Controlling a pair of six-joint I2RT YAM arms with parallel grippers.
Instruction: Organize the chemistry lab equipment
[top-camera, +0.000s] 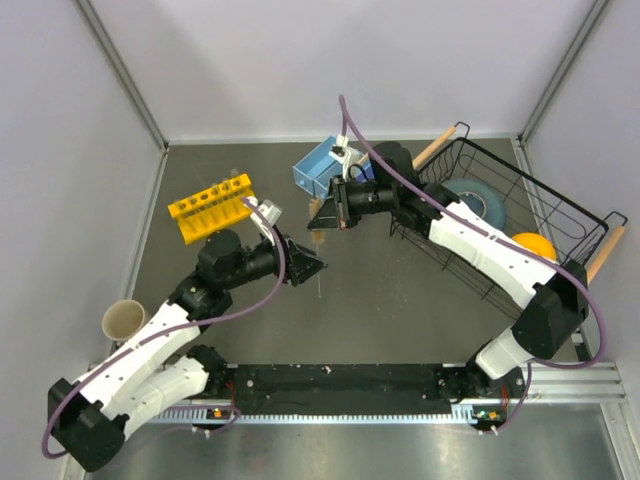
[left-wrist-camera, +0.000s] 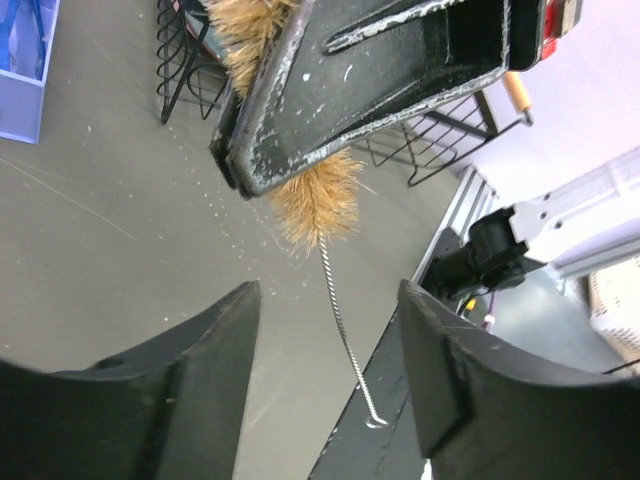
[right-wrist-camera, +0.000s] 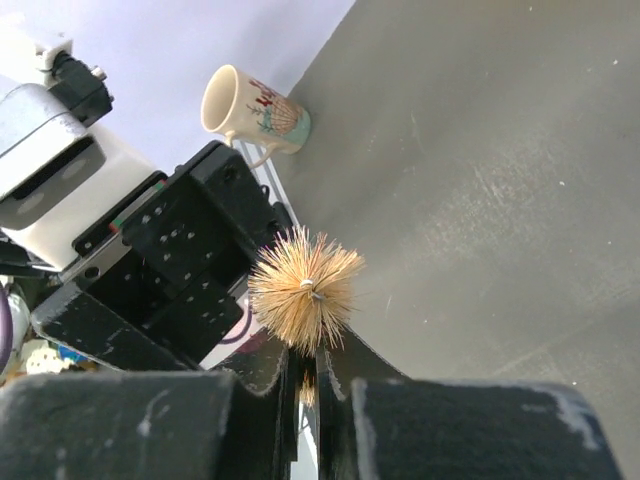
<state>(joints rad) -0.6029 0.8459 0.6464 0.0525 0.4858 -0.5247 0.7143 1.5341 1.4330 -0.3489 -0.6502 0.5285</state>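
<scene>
I should take the wire handle (left-wrist-camera: 350, 350) with my left gripper and carry the brush to the light-blue box, because my right gripper is holding the brush by its bristles (right-wrist-camera: 306, 287).
My right gripper (top-camera: 324, 220) is shut on the tan bristle brush (top-camera: 320, 238) and holds it above the table, its wire handle (top-camera: 320, 280) hanging down. In the right wrist view the bristles (right-wrist-camera: 305, 288) stick out past the closed gripper (right-wrist-camera: 312, 358). My left gripper (top-camera: 308, 268) is open, right beside the handle. In the left wrist view the wire (left-wrist-camera: 345, 335) hangs between my open fingers (left-wrist-camera: 205, 345) without touching them, below the bristles (left-wrist-camera: 312, 205). The blue-framed safety glasses (left-wrist-camera: 22, 40) lie in a blue box (top-camera: 318, 170). The wooden handles of the black wire basket are in view at right.
A yellow tube rack (top-camera: 212, 207) stands at back left. A black wire basket (top-camera: 520, 215) at right holds a grey-blue plate (top-camera: 478, 200) and a yellow bowl (top-camera: 535, 247). A cream mug (top-camera: 125, 320) stands near the left edge, also in the right wrist view (right-wrist-camera: 250, 110).
</scene>
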